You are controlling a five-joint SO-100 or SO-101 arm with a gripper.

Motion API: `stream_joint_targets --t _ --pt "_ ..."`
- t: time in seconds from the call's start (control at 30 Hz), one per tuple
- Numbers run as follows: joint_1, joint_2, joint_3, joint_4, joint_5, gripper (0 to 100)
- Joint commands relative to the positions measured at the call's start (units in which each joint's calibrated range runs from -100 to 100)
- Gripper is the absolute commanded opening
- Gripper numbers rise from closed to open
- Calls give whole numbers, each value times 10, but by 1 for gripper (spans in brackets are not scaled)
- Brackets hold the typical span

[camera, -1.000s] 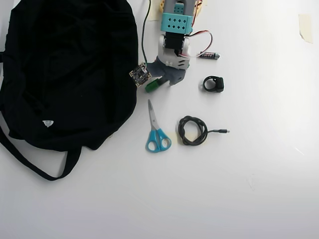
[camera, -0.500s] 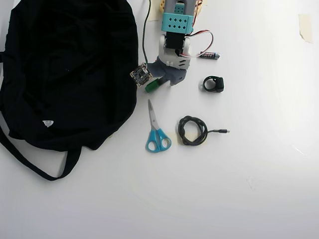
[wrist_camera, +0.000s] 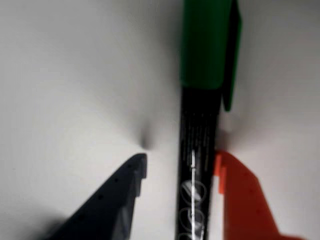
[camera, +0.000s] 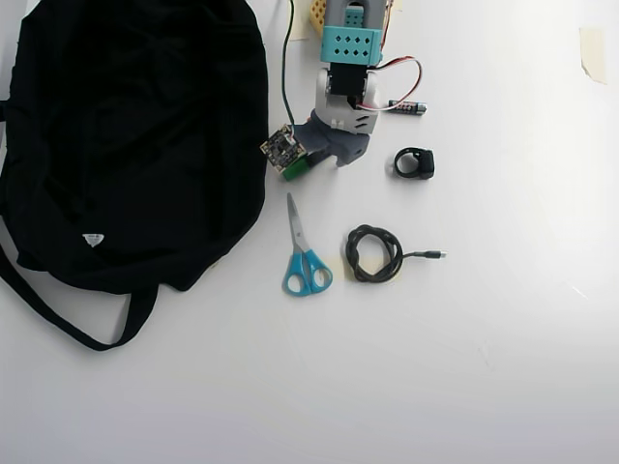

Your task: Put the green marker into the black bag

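My gripper will make the green marker (wrist_camera: 199, 117) roll and turn its clip up when it closes, because the orange finger touches the marker's round body across from a gap (wrist_camera: 162, 175).
In the wrist view the green marker (wrist_camera: 200, 125) lies on the white table, its black printed barrel running up to the green cap. My gripper (wrist_camera: 181, 156) is open and straddles the barrel. The orange finger (wrist_camera: 240, 195) touches its right side and the dark blue finger (wrist_camera: 120, 195) stands a gap away on the left. In the overhead view my gripper (camera: 302, 162) is low by the right edge of the black bag (camera: 135, 135). Only a green bit of the marker (camera: 296, 168) shows under the wrist. The bag lies flat, its straps trailing at the lower left.
In the overhead view blue-handled scissors (camera: 305, 256) lie just below the gripper. A coiled black cable (camera: 373, 253) lies to their right. A small black ring-shaped part (camera: 414, 162) and a slim battery (camera: 406, 106) lie right of the arm.
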Motion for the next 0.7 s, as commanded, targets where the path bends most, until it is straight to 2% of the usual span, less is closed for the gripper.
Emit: stream_joint_targets --t 0.0,0.67 --pt "-7 5 9 2 0 17" --pt "-3 5 25 3 3 15"
